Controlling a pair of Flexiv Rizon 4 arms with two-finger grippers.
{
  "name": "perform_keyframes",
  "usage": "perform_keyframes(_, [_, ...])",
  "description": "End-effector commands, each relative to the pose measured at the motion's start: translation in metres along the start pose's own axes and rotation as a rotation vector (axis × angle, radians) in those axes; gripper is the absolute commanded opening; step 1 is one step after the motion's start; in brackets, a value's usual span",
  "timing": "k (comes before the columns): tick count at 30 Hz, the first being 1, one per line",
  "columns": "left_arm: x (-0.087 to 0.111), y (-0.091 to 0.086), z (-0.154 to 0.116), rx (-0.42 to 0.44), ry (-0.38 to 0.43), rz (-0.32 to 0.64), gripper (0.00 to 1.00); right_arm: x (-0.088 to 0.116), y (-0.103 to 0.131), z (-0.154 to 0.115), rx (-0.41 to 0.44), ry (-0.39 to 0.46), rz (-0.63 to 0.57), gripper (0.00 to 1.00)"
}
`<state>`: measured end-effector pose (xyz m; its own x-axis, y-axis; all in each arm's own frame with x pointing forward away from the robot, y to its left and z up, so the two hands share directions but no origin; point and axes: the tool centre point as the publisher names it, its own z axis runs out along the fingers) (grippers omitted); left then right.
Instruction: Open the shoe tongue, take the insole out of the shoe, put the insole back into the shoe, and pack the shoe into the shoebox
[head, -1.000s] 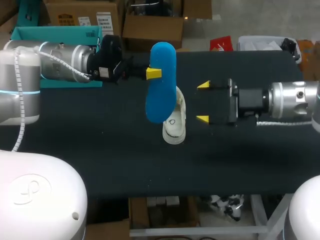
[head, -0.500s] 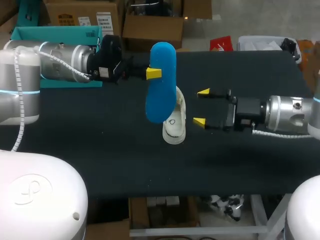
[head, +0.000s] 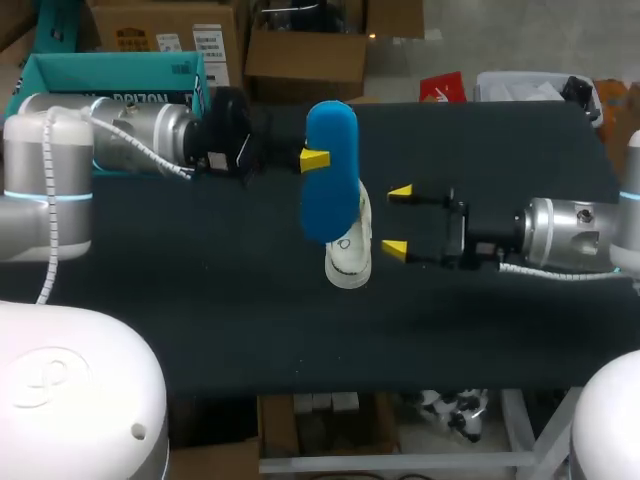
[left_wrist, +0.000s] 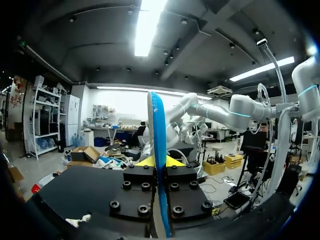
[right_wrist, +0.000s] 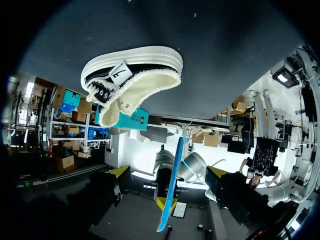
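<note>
My gripper will push, and since the insole's thin edge (right_wrist: 173, 184) runs straight from a single grip, the insole will keep its shape and slip end first into the shoe.
My left gripper (head: 314, 158) is shut on a blue insole (head: 328, 175) and holds it in the air above the table, over the toe end of the shoe. In the left wrist view the insole (left_wrist: 159, 150) stands edge-on, clamped between the fingers of that gripper (left_wrist: 159, 161). A low black shoe with a white sole and lining (head: 350, 255) lies on the dark table under the insole. My right gripper (head: 396, 220) is open just right of the shoe, its yellow tips level with it. The right wrist view shows the shoe (right_wrist: 132, 75) ahead of the open right gripper (right_wrist: 167, 171), its opening facing it, and the insole (right_wrist: 171, 185). A teal shoebox (head: 110, 75) stands at the back left.
My left arm (head: 120, 125) stretches across the front of the shoebox. The table's front edge (head: 400, 385) runs a good way in front of the shoe.
My right gripper has moved left, close to the shoe, staying open. The left gripper with the insole has shifted slightly right and down.
</note>
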<state>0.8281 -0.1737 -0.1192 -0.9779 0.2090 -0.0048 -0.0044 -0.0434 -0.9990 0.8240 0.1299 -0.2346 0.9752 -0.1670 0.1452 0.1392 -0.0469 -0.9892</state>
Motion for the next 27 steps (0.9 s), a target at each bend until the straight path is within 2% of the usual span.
perform_keyframes(1, [-0.010,0.017,0.004,0.039,0.054,0.058,0.00,0.006,0.009,0.006,0.037,-0.010,0.005,1.00])
perform_keyframes(4, [-0.010,0.023,0.010,0.036,0.074,0.099,0.00,0.008,0.012,0.010,0.050,-0.019,0.026,1.00])
perform_keyframes(5, [-0.010,0.025,0.013,0.032,0.086,0.108,0.00,0.008,0.013,0.011,0.052,-0.020,0.028,0.85])
perform_keyframes(6, [-0.010,0.027,0.015,0.035,0.093,0.111,0.00,0.009,0.013,0.012,0.051,-0.019,0.028,0.74])
perform_keyframes(11, [-0.015,0.033,0.026,0.029,0.075,0.160,0.00,0.008,0.012,0.020,0.064,-0.032,0.049,0.52])
perform_keyframes(14, [-0.017,0.038,0.032,0.028,0.082,0.164,0.00,0.008,0.012,0.023,0.063,-0.037,0.050,0.46])
perform_keyframes(20, [-0.021,0.045,0.038,0.015,0.088,0.167,0.00,0.007,0.011,0.027,0.056,-0.043,0.060,0.47])
perform_keyframes(23, [-0.022,0.047,0.039,0.014,0.086,0.168,0.00,0.006,0.010,0.028,0.055,-0.044,0.060,0.39])
perform_keyframes(25, [-0.023,0.048,0.040,0.012,0.086,0.168,0.00,0.006,0.010,0.029,0.054,-0.046,0.062,0.23])
perform_keyframes(27, [-0.023,0.049,0.040,0.010,0.084,0.166,0.00,0.006,0.010,0.029,0.051,-0.045,0.064,0.11])
